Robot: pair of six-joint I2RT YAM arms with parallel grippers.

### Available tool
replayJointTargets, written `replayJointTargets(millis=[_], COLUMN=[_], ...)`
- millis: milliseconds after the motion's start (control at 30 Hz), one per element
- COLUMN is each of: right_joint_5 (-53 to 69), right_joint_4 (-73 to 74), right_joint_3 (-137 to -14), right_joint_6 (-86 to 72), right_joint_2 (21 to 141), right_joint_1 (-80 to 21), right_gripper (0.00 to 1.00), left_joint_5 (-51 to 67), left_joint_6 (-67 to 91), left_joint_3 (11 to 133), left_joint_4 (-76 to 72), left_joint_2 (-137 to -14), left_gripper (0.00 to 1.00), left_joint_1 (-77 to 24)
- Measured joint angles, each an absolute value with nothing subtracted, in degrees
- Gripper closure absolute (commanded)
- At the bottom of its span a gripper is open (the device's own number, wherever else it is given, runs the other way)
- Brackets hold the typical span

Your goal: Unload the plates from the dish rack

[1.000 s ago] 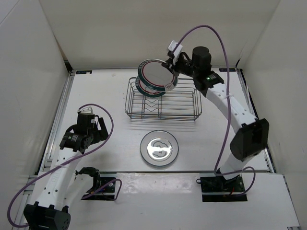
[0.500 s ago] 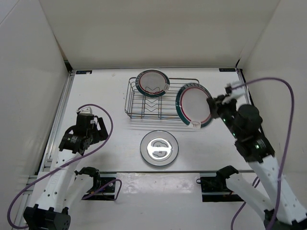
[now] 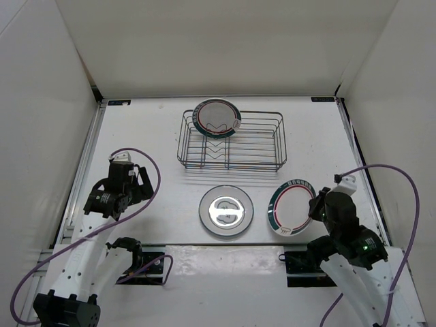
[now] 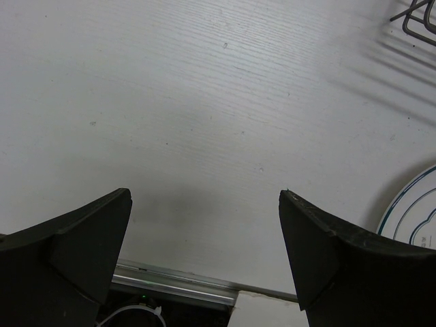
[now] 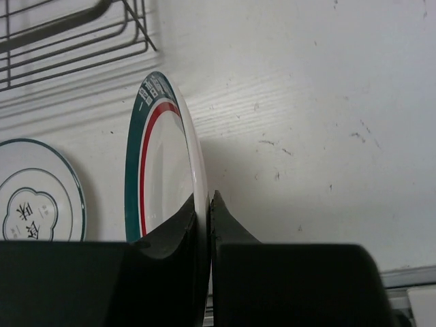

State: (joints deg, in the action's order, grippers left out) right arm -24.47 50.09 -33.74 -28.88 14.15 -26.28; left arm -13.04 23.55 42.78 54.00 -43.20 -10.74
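My right gripper should keep lowering its plate until it rests, then release, as the ringed plate's printed side (image 3: 293, 208) leans up over free table (image 3: 261, 216) beside the grey-rimmed plate.
My right gripper (image 3: 317, 208) (image 5: 204, 201) is shut on the rim of a white plate with teal and red rings (image 3: 291, 208) (image 5: 160, 163), held tilted low over the table's near right. A second ringed plate (image 3: 216, 118) stands upright in the silver wire dish rack (image 3: 276, 146) at its back left. A grey-rimmed plate with a grey centre motif (image 3: 226, 210) (image 5: 34, 197) lies flat on the table in front of the rack. My left gripper (image 3: 126, 178) (image 4: 204, 204) hangs open over bare table at the left, nothing between its fingers.
White walls close in the table on three sides. A metal rail (image 4: 170, 286) runs along the near edge under the left gripper. The rack's corner (image 4: 415, 20) and the flat plate's rim (image 4: 409, 218) show at the right of the left wrist view.
The right arm has carried the ringed plate from above the rack's back left, across to the right and down to the near right of the table. The left arm has not moved.
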Motion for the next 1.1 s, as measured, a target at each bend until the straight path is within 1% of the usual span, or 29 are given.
replayJointTargets(millis=[133, 267, 300, 433, 467, 533, 667, 700, 733, 767, 933, 1100], right_joint_5=[-26.4, -29.4, -30.2, -33.1, -33.5, -34.2, -34.8, -34.9, -34.9, -35.0, -36.0, -36.3], right_joint_4=[52.2, 54.3, 54.5, 55.7, 55.6, 55.4, 55.5, 55.5, 55.5, 55.6, 56.8, 56.8], right_joint_3=[-31.1, -27.0, -26.3, -23.8, -23.1, -21.8, -19.6, -19.1, -18.8, -18.5, -16.8, -16.8], right_joint_6=[-35.0, -41.0, -42.4, -47.9, -49.3, -52.4, -56.8, -57.7, -58.5, -59.2, -62.1, -63.2], right_joint_2=[12.4, 7.5, 6.4, 2.6, 2.2, 1.7, 1.5, 1.4, 1.3, 1.2, 1.2, 1.2], right_joint_1=[-26.3, -26.3, -26.3, -26.3, -26.3, -26.3, -26.3, -26.3, -26.3, -26.3, -26.3, -26.3], right_gripper=[1.0, 1.0, 0.96, 0.98, 0.95, 0.86, 0.86, 0.83, 0.79, 0.69, 0.63, 0.53], left_joint_5=[-13.0, -13.0, -13.0, -13.0, -13.0, -13.0, -13.0, -13.0, -13.0, -13.0, -13.0, -13.0], left_joint_6=[23.5, 23.5, 23.5, 23.5, 23.5, 23.5, 23.5, 23.5, 23.5, 23.5, 23.5, 23.5], left_joint_3=[42.8, 42.7, 42.7, 42.7, 42.7, 42.7, 42.7, 42.7, 42.7, 42.7, 42.7, 42.7], left_joint_4=[54.0, 54.0, 54.0, 54.0, 54.0, 54.0, 54.0, 54.0, 54.0, 54.0, 54.0, 54.0], left_joint_2=[-43.4, -43.4, -43.4, -43.7, -43.7, -43.8, -43.8, -43.9, -43.9, -43.9, -43.9, -44.2], left_gripper=[0.0, 0.0, 0.0, 0.0, 0.0, 0.0, 0.0, 0.0, 0.0, 0.0, 0.0, 0.0], left_joint_1=[-10.7, -10.7, -10.7, -10.7, -10.7, -10.7, -10.7, -10.7, -10.7, -10.7, -10.7, -10.7])
